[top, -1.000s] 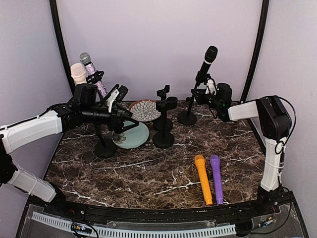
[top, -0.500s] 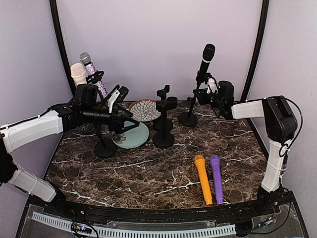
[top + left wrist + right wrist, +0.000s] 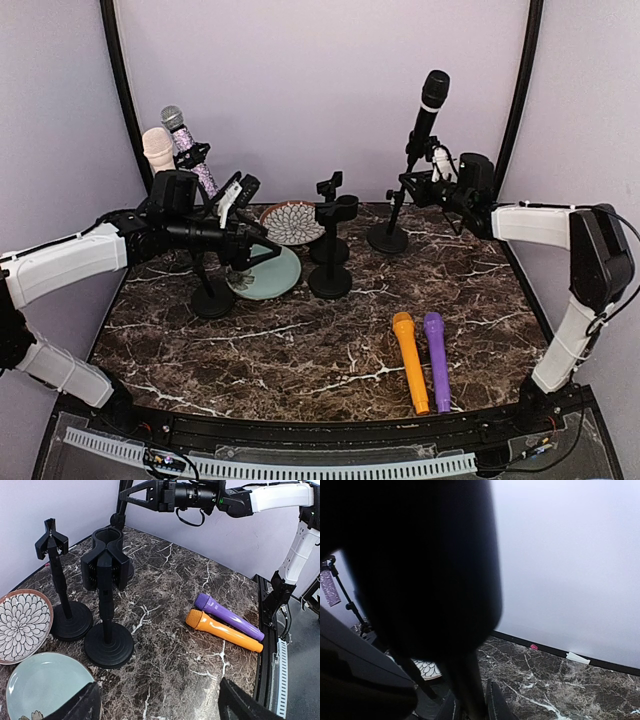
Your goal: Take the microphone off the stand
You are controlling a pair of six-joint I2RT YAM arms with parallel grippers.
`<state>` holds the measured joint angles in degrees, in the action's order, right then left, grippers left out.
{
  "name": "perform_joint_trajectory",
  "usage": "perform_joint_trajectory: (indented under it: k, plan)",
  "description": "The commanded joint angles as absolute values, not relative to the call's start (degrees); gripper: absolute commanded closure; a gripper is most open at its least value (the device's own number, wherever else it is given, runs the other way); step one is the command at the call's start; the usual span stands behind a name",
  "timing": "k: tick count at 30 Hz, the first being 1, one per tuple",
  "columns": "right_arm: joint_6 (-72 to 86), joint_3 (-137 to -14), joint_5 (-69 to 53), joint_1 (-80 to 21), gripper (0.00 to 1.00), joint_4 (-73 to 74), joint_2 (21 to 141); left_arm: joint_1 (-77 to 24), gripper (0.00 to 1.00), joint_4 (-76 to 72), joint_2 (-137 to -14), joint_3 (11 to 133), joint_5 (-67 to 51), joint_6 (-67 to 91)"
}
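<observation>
The stand's pole (image 3: pixel 398 204) is in my right gripper below the clip, so my right gripper keeps carrying the stand until the stand's base rests on the open front marble (image 3: pixel 318 338).
A black microphone (image 3: pixel 430 100) points up at the back right, its lower end at the clip of a thin black stand (image 3: pixel 387 237). My right gripper (image 3: pixel 418 184) reaches in from the right and is shut on the stand's pole just below the clip. In the right wrist view the microphone (image 3: pixel 420 565) is a large dark blur, and the stand's thin pole sits between my fingertips (image 3: pixel 496 702). My left gripper (image 3: pixel 256 251) hovers open over the plates at the left, with nothing between its fingers (image 3: pixel 85 705).
An orange microphone (image 3: pixel 410 360) and a purple microphone (image 3: pixel 436 358) lie on the marble at front right. Two empty stands (image 3: pixel 330 250) rise mid-table. Behind them lies a patterned plate (image 3: pixel 290 222), beside a pale green plate (image 3: pixel 270 275). A white-headed microphone (image 3: pixel 158 148) and a glittery one (image 3: pixel 185 145) stand at back left.
My right gripper has moved up and to the right with the black microphone. The stand's base has slid slightly right. The left arm has not moved.
</observation>
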<state>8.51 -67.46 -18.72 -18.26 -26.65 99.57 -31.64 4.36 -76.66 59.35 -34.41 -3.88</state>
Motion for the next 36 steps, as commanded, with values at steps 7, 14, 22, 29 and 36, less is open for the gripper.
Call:
perform_joint_trajectory:
  k: [7, 14, 22, 29, 36]
  plan:
    - [3.34, -64.13, -28.58, -21.57, 1.00, -21.72, 85.37, -31.11, 0.17, 1.23, -73.58, 57.37, -36.87, -3.78]
    - [1.74, -60.43, -28.72, -27.91, 1.00, -15.77, 79.22, -31.11, 0.17, -1.79, -72.71, 56.04, -40.44, -2.74]
    - [3.05, -57.27, -30.95, -36.31, 1.00, -17.79, 78.68, -31.11, 0.17, -3.88, -71.90, 55.04, -41.59, -2.61]
    - [1.60, -58.90, -34.32, -42.61, 1.00, -20.07, 83.64, -31.11, 0.17, -5.62, -71.81, 54.01, -43.92, -2.77]
    - [0.32, -59.66, -35.49, -46.31, 1.00, -22.58, 88.23, -31.16, 0.17, -6.69, -72.13, 53.07, -45.95, -3.81]
